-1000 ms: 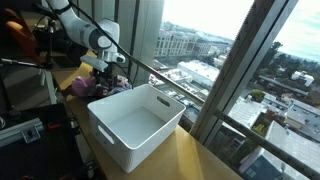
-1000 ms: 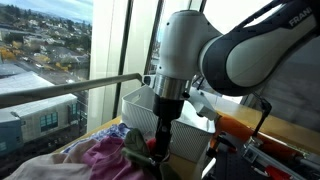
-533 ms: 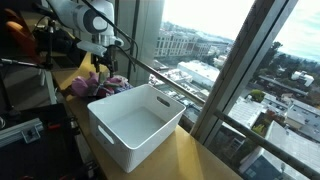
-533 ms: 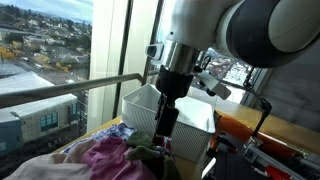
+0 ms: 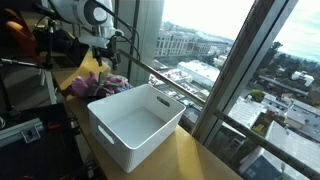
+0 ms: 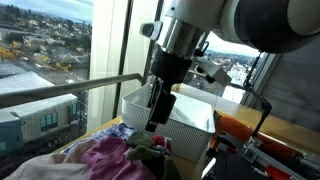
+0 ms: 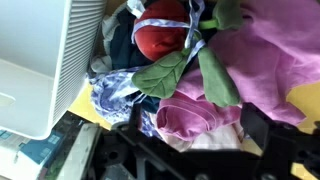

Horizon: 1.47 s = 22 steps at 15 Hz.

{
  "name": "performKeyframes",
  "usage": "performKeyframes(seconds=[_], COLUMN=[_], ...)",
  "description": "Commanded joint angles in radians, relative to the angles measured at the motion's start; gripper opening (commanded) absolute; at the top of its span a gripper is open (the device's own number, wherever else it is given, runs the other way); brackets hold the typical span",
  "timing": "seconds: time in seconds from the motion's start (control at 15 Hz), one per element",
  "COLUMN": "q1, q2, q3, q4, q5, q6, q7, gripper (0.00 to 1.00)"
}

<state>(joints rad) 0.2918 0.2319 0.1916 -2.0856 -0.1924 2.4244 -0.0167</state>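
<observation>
The pink cloth's fold (image 7: 188, 117) is uncovered and lined up with my gripper's open fingers. I should keep going down until the fingers straddle that fold (image 7: 192, 119) and can close.
A pile of clothes (image 5: 100, 86) lies on the wooden table by the window, also seen in an exterior view (image 6: 110, 158). In the wrist view it shows a pink cloth (image 7: 255, 60), a green cloth (image 7: 165, 72), a red piece (image 7: 160, 35) and a blue patterned piece (image 7: 115, 95). My gripper (image 7: 195, 130) hangs open just above the pink cloth, with its fingers wide apart and nothing between them. It is above the pile in both exterior views (image 5: 100, 62) (image 6: 158, 112).
A white plastic bin (image 5: 135, 120) stands empty next to the pile, also seen in an exterior view (image 6: 190, 110) and in the wrist view (image 7: 40, 60). A window with a metal rail (image 6: 70, 90) runs along the table. Equipment (image 5: 25, 60) stands behind the arm.
My gripper has risen from down in the clothes pile to a position above it. The pile has stayed on the table.
</observation>
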Motion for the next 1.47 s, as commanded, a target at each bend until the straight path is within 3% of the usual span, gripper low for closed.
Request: performKeyframes(seconds=[0.0,0.8,1.4], q1=[0.021,0.112,0.110], q2=[0.055,0.397,0.764], q3=[0.005,-0.017,-0.044], q4=[0.068,0.313,0.638], q5=[-0.073,-0.103,-0.074], q6=[-0.013,-0.053,-0.235], q7=[0.020,0.020,-0.012], gripper=[1.00,1.00,1.00])
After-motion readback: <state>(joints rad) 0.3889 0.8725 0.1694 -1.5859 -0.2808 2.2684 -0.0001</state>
